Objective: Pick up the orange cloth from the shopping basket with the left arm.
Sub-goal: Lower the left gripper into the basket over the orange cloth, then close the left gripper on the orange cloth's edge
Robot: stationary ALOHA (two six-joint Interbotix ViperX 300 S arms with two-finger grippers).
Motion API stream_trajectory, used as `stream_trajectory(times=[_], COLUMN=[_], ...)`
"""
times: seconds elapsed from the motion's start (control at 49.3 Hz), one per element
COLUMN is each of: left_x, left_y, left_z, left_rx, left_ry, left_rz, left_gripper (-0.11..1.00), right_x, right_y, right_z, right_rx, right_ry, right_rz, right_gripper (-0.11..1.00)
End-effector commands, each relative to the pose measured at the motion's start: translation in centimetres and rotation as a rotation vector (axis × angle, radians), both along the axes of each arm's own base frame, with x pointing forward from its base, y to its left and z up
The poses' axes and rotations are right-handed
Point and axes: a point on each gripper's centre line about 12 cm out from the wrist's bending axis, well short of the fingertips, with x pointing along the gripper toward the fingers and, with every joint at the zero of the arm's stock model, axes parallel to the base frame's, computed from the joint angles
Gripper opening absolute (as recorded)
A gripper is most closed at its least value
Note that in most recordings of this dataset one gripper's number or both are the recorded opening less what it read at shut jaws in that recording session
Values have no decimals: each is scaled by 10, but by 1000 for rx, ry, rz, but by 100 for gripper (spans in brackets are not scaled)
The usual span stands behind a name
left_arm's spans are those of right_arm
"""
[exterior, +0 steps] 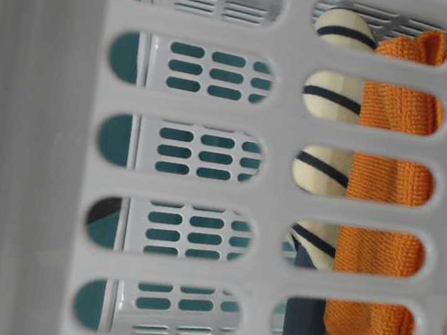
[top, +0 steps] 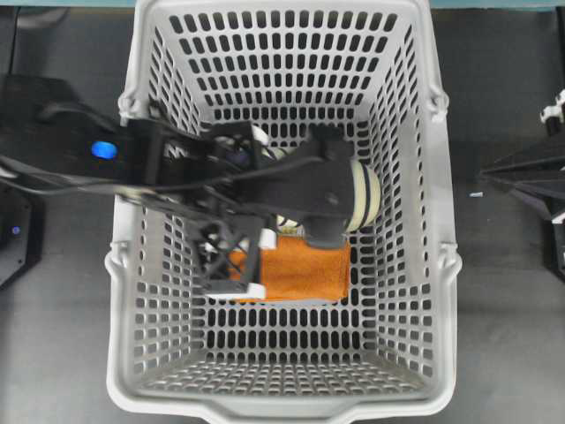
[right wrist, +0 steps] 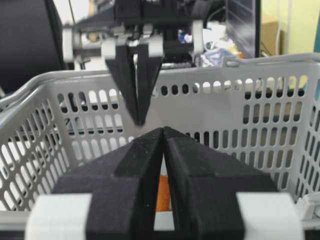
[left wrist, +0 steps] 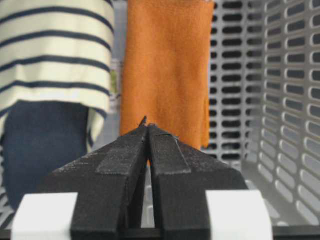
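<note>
A pale edge and coloured label show beside the orange cloth, so I should expect a clear container to be hidden beneath the cloth.
The orange cloth lies on a pale package in the shopping basket, and shows through the wall slots. The left arm reaches in over the left rim. Its gripper points down over the cloth's left end, shut and holding nothing. In the left wrist view the closed tips line up with the near end of the cloth, and I see no contact. From the right wrist view the left gripper hangs inside the basket. My right gripper is shut and empty outside the basket.
A navy-and-cream striped slipper lies beside the cloth, partly under the left arm; it also shows in the left wrist view and through the slots. The basket's tall walls enclose both. Part of the right arm sits at the right edge.
</note>
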Motion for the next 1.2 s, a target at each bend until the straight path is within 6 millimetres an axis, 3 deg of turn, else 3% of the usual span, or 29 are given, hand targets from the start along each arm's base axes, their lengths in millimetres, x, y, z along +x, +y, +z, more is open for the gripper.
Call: stream_trajectory(times=[0.0,0.264,0.508,0.609,0.914,1.177], left_x=[7,17,25,29,29,20], left_y=[-4,-8,-17,-18,-19,-19], left_z=[4,-27,-43,-60,-108,-135], left_rx=[3,16,14,5,-17,-13], left_ry=[-10,60,25,10,-42,10], left_rz=[-9,-26,-49,-42,-29,-29], left_gripper=[0,4,72,89,89,89], right_x=[1,-4,-4,-4,-4,-4], right_y=[0,0,0,0,0,0], right_z=[3,5,3,2,1,-1], right_rx=[6,6,8,8,46,60], right_ry=[-11,-17,-3,0,16,27], right_rz=[-1,-2,-1,-1,1,1], right_gripper=[0,0,0,0,0,0])
